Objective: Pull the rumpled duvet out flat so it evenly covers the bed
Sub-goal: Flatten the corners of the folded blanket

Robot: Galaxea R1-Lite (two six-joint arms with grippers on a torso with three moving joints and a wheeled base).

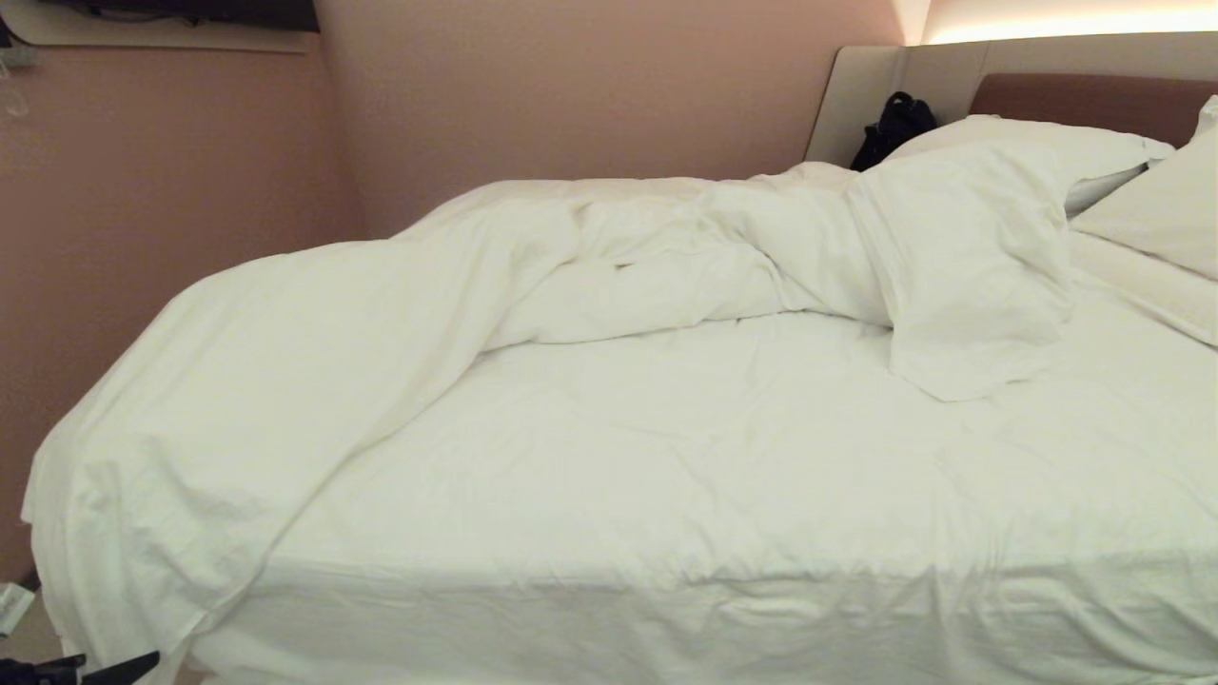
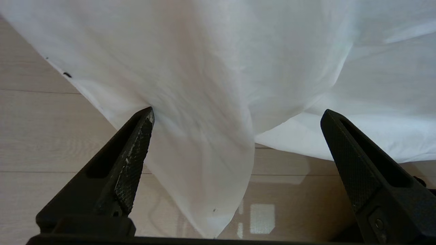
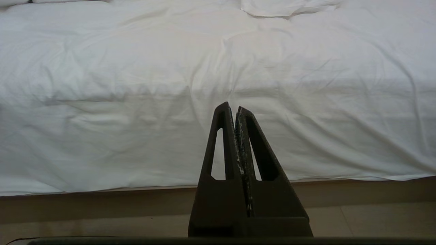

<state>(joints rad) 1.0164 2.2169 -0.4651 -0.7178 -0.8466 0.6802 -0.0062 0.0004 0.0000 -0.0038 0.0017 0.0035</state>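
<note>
The duvet's draped part (image 1: 234, 422) hangs loose. The duvet should stretch tight from the fold when I pull the duvet's hanging corner (image 2: 204, 167), while the folded flap stays in place.
The white duvet (image 1: 647, 257) lies rumpled in a ridge across the far half of the bed (image 1: 666, 495). One flap is folded down near the pillows, and another part drapes over the bed's left corner. My left gripper (image 1: 119, 663) shows only as dark tips below that corner. In the left wrist view a hanging corner of the duvet (image 2: 204, 153) dangles above the floor between the fingers of the open left gripper (image 2: 237, 113), and neither finger clamps it. My right gripper (image 3: 234, 108) is shut on nothing, low in front of the bed's near side.
Two white pillows (image 1: 1047, 143) (image 1: 1161, 209) lean at the brown headboard (image 1: 1094, 100), with a black bag (image 1: 894, 124) beside them. A pink wall (image 1: 171, 190) runs close along the bed's left and far sides. Pale wood floor (image 2: 41, 136) lies under the hanging corner.
</note>
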